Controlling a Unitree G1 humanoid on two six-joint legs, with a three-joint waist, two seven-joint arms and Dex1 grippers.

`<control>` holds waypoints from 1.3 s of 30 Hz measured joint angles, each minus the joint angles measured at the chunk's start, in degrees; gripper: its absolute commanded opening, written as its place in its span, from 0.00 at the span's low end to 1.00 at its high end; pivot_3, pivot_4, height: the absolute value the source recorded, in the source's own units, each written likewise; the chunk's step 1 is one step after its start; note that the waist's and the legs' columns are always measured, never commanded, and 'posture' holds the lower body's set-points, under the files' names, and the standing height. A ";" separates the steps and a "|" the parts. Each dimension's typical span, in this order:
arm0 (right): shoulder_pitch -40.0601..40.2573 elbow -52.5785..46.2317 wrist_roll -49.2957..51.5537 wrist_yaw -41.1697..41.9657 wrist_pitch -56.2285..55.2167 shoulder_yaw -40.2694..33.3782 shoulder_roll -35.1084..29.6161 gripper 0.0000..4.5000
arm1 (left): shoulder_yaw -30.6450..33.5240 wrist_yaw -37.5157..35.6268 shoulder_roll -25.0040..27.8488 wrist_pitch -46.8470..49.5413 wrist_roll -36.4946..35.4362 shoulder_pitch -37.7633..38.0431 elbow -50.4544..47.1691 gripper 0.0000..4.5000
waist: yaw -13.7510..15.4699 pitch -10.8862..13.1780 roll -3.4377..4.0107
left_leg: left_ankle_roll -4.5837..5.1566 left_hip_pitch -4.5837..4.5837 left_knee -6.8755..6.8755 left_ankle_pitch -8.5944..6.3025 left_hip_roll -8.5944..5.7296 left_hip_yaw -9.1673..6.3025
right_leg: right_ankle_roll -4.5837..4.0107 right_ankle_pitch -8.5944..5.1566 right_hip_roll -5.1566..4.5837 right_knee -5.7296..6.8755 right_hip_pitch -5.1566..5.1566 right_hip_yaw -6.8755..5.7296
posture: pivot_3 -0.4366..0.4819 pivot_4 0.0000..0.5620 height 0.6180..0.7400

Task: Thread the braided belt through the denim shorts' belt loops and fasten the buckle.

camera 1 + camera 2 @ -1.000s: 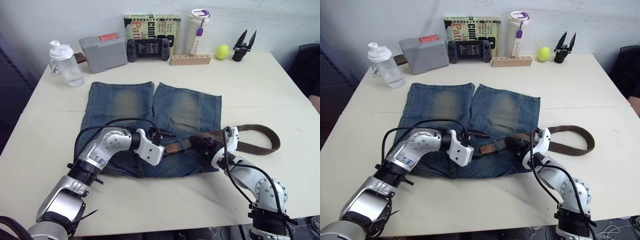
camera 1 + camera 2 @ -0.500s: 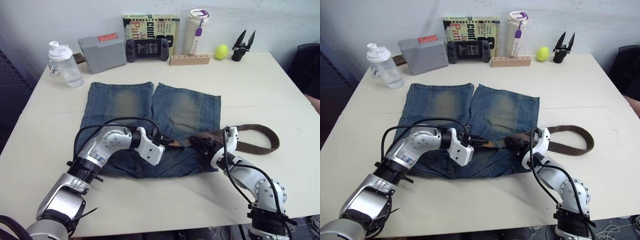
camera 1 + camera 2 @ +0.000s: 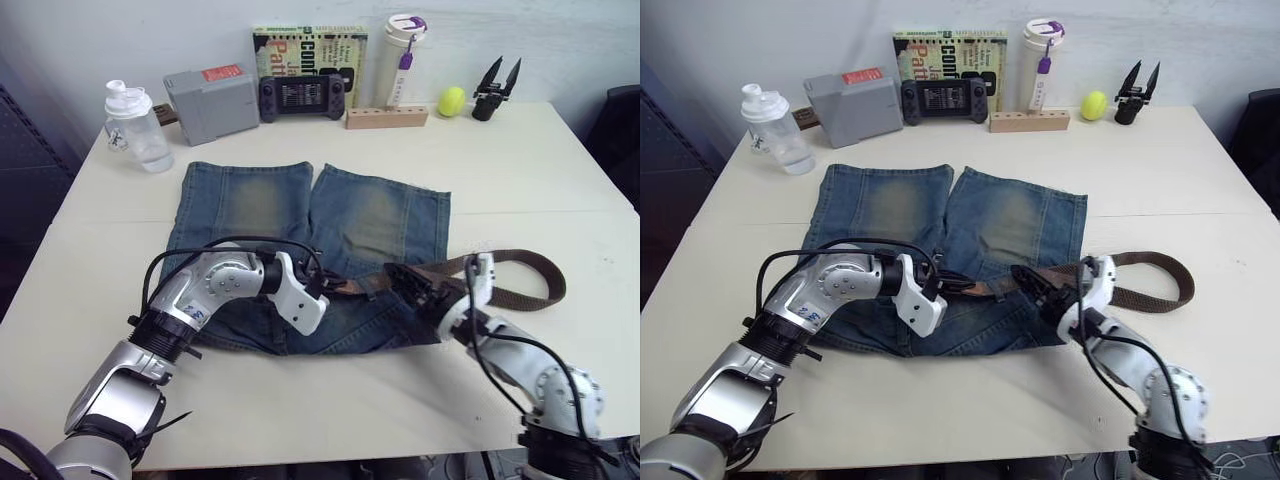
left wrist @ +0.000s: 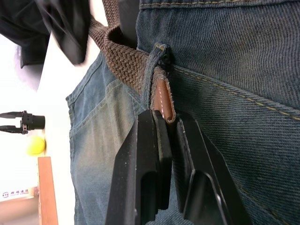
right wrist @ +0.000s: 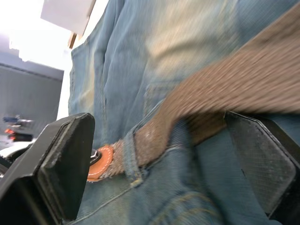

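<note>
The denim shorts point(image 3: 375, 220) will turn and slide along the belt when I pull the waistband, because the leather tip point(image 5: 101, 164) sticks out past the belt loop.
The denim shorts point(image 3: 270, 205) lie flat on the table, waistband toward me. The braided belt point(image 3: 520, 262) loops on the table at the right and runs left along the waistband. In the left wrist view its brown leather tip point(image 4: 164, 98) pokes out of a belt loop point(image 4: 151, 70). My left gripper point(image 3: 326, 291) is shut on that tip. My right gripper point(image 3: 415, 285) stands open, a finger on either side of the belt point(image 5: 234, 79) near the shorts' right edge. The buckle is hidden.
Along the table's far edge stand a clear bottle point(image 3: 135, 125), a grey box point(image 3: 212, 102), a game controller point(image 3: 302, 93), a book point(image 3: 310, 45), a tumbler point(image 3: 402, 55), a wooden block point(image 3: 386, 117), a tennis ball point(image 3: 451, 101) and a black spare gripper point(image 3: 497, 88).
My left gripper has shut on the belt's leather tip. My right gripper has opened and let go of the belt. The camera has shifted slightly.
</note>
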 measured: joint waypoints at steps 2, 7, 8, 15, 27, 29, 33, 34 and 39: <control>0.89 -4.16 -0.77 4.98 1.59 -0.13 -7.61 0.98 | 0.03 0.06 -0.18 0.53 -0.14 0.00 0.00 0.00 | 0.25 0.09 0.15 | 0.03 0.01 -0.01 -0.01 0.00 -0.01 | 0.02 0.01 -0.02 -0.02 -0.01 -0.01 | 0.48 0.27 0.92; 8.22 -17.47 -18.84 26.62 -3.84 4.08 -24.54 0.98 | -0.12 0.42 -1.46 1.34 -0.25 -0.06 0.05 0.00 | 1.01 0.20 0.28 | 0.05 -0.04 0.01 -0.02 -0.03 0.05 | 0.03 0.01 0.02 -0.08 -0.04 -0.05 | 0.48 0.27 0.92; 10.91 -20.23 -29.42 32.75 -10.47 7.67 -29.67 0.98 | -0.15 0.43 -1.89 1.47 -0.26 -0.10 0.09 0.00 | 1.03 0.20 0.19 | 0.07 -0.06 0.07 -0.04 -0.05 0.08 | 0.04 0.02 0.01 -0.09 -0.03 -0.04 | 0.48 0.27 0.92; 16.27 -14.31 -69.25 44.89 -39.94 23.53 -36.27 0.98 | -0.28 0.44 -3.31 2.61 -0.34 -0.26 0.14 0.00 | 1.04 0.29 -0.12 | 0.08 -0.05 0.12 -0.03 -0.12 0.07 | 0.33 0.18 0.02 -0.40 0.16 -0.06 | 0.48 0.27 0.92; 12.93 -4.69 -94.64 42.12 -55.90 30.57 -27.17 0.38 | -1.20 0.24 -5.50 4.01 0.40 -2.84 0.18 0.00 | 1.14 0.30 -0.12 | 0.07 0.13 0.20 -0.02 -0.08 -0.17 | 0.36 0.20 0.06 -0.56 0.61 -0.30 | 0.48 0.27 0.92; 12.93 -4.35 -95.32 42.25 -55.72 30.80 -26.31 0.18 | -1.88 0.24 -5.57 3.85 1.11 -3.44 0.37 0.00 | 1.13 0.30 -0.12 | 0.07 0.13 0.20 -0.02 -0.08 -0.17 | 0.36 0.20 0.06 -0.56 0.61 -0.31 | 0.48 0.27 0.92; 11.27 -3.32 -96.44 42.40 -53.99 30.86 -23.28 0.03 | -3.10 0.34 -5.38 2.44 3.13 -4.33 0.46 0.00 | 1.07 0.30 -0.12 | 0.07 0.13 0.20 -0.02 -0.08 -0.17 | 0.36 0.20 0.06 -0.55 0.60 -0.31 | 0.48 0.27 0.92; 10.92 -3.23 -96.49 42.40 -53.29 30.81 -22.71 0.03 | -3.21 0.37 -4.88 1.79 3.47 -4.66 0.46 0.00 | 1.06 0.30 -0.12 | 0.07 0.14 0.19 -0.02 -0.07 -0.17 | 0.36 0.20 0.07 -0.54 0.60 -0.31 | 0.48 0.27 0.92; 10.32 -2.58 -96.67 42.36 -50.21 28.79 -22.25 0.03 | -1.74 0.25 1.77 -1.60 3.28 -5.47 -0.31 0.00 | 1.15 0.30 -0.10 | 0.07 0.12 0.20 -0.02 -0.07 -0.20 | 0.36 0.20 0.05 -0.54 0.59 -0.32 | 0.48 0.27 0.92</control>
